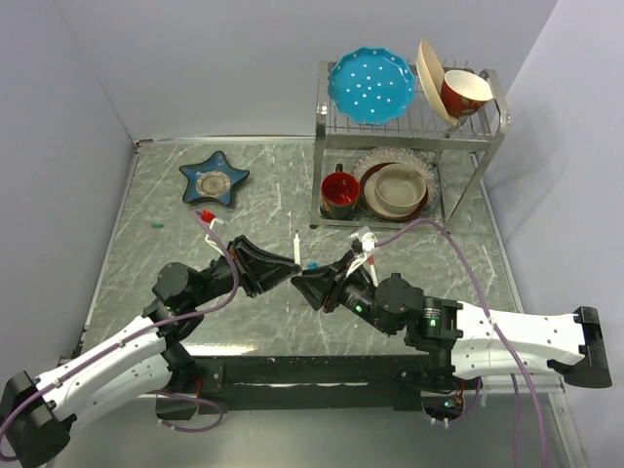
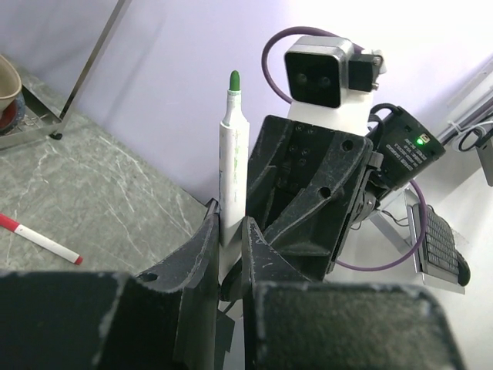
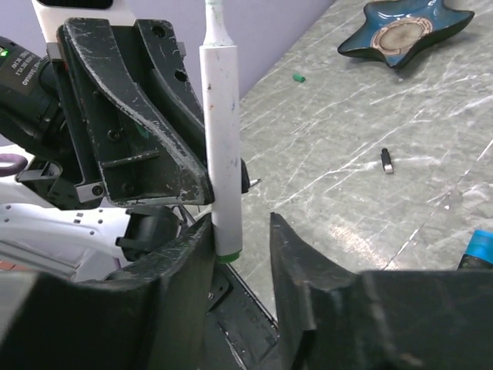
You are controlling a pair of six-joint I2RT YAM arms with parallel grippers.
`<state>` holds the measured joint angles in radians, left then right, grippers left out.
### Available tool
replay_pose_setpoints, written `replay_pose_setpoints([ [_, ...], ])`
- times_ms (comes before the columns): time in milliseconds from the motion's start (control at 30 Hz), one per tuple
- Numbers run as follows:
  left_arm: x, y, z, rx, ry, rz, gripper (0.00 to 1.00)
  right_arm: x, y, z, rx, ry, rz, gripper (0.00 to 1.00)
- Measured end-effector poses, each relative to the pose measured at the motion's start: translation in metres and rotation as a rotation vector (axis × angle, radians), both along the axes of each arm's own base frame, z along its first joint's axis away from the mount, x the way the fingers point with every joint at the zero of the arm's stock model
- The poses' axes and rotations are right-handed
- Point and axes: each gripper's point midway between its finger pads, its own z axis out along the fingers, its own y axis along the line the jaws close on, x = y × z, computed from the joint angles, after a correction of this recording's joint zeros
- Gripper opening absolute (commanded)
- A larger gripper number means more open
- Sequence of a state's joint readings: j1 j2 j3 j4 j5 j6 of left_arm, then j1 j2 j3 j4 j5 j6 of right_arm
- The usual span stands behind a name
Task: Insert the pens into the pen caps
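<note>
Next, I take the pen's lower end (image 3: 227,240) with my right gripper first, because my left gripper is holding the white pen but has to get the green cap (image 1: 157,225) on its side.
A white pen with a green tip (image 2: 230,154) stands upright, and my left gripper (image 2: 229,231) is shut on its barrel. From above, that pen (image 1: 295,247) rises where the two grippers meet, left gripper (image 1: 288,267) facing right gripper (image 1: 305,280). My right gripper (image 3: 240,223) is open around the pen's green lower end (image 3: 224,169): one finger touches it, the other stands apart. A blue cap (image 1: 311,264) lies beside the jaws. Also on the table are a teal cap (image 3: 297,78), a black cap (image 3: 387,159) and a red-tipped pen (image 2: 40,239).
A blue star-shaped dish (image 1: 214,176) sits at the back left. A metal dish rack (image 1: 409,127) with plates, bowls and a red mug stands at the back right. The pen with a red end (image 1: 208,216) lies behind the right gripper.
</note>
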<state>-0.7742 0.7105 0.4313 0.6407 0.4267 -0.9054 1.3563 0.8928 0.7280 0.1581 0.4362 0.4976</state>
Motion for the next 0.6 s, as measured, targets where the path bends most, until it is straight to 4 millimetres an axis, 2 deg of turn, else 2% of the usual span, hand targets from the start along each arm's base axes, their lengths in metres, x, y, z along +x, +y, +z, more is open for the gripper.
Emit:
replay_pose_setpoints([
  [67, 0.001, 0.0, -0.001, -0.001, 0.002, 0.006, 0.02, 0.0, 0.001, 0.001, -0.002, -0.002, 0.005, 0.14],
  [100, 0.002, 0.0, -0.002, -0.001, 0.006, 0.008, 0.05, -0.001, 0.003, 0.001, -0.002, -0.003, 0.011, 0.0],
  [133, 0.002, 0.0, -0.002, -0.002, 0.009, 0.008, 0.14, 0.0, 0.004, 0.0, -0.008, -0.004, 0.01, 0.0],
  [200, 0.004, 0.0, -0.003, -0.001, 0.013, 0.013, 0.24, 0.001, 0.004, -0.001, -0.017, -0.008, 0.007, 0.0],
  [233, 0.004, 0.0, -0.004, 0.001, 0.016, 0.015, 0.34, 0.002, 0.004, -0.002, -0.02, -0.007, 0.007, 0.0],
  [300, 0.005, -0.001, -0.005, 0.012, 0.014, 0.019, 0.41, 0.001, 0.004, -0.003, -0.023, -0.006, 0.014, 0.0],
  [367, 0.005, -0.002, -0.005, 0.028, 0.01, 0.018, 0.42, -0.002, 0.006, -0.004, -0.026, -0.004, 0.034, 0.0],
  [467, 0.005, -0.002, 0.005, 0.042, -0.015, 0.026, 0.41, -0.009, 0.01, -0.007, -0.035, 0.003, 0.076, 0.0],
  [567, 0.006, -0.001, 0.018, 0.053, -0.054, 0.039, 0.31, -0.014, 0.012, -0.008, -0.032, 0.011, 0.109, 0.0],
  [600, 0.007, -0.001, 0.02, 0.062, -0.064, 0.044, 0.22, -0.016, 0.013, -0.007, -0.024, 0.013, 0.116, 0.0],
])
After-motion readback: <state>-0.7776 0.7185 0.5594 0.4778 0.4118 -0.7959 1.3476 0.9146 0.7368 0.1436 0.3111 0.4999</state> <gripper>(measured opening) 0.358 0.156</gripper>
